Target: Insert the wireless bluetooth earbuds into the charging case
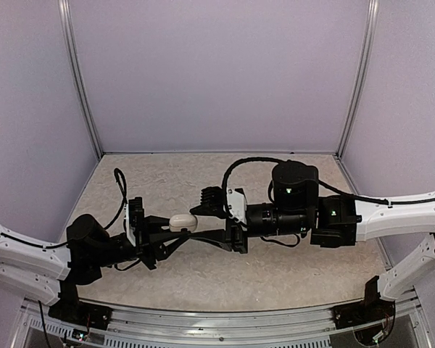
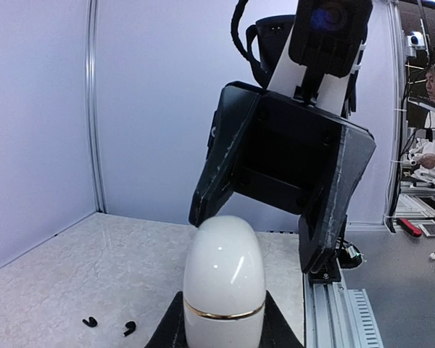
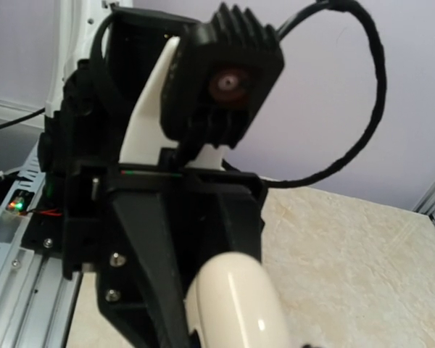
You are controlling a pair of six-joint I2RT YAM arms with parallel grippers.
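I should keep moving the charging case with my left gripper to clear tabletop (image 1: 194,181) and let go of it. The charging case is shut at its gold band (image 2: 225,315), and my right gripper is open.
The charging case (image 1: 183,222) is a glossy white egg shape with a gold band, closed. My left gripper (image 1: 172,230) is shut on its lower half and holds it above the table. In the left wrist view the case (image 2: 225,283) points at my right gripper (image 2: 259,243), which is open with its fingers spread on either side of the case's tip. The case also shows in the right wrist view (image 3: 239,304). Two black earbuds (image 2: 90,322) (image 2: 130,328) lie on the table below. The white earbuds are out of view.
The tabletop (image 1: 203,181) is beige marble pattern, enclosed by pale walls at the back and sides. A metal rail (image 2: 333,312) runs along the near edge. Both arms meet over the table's middle front.
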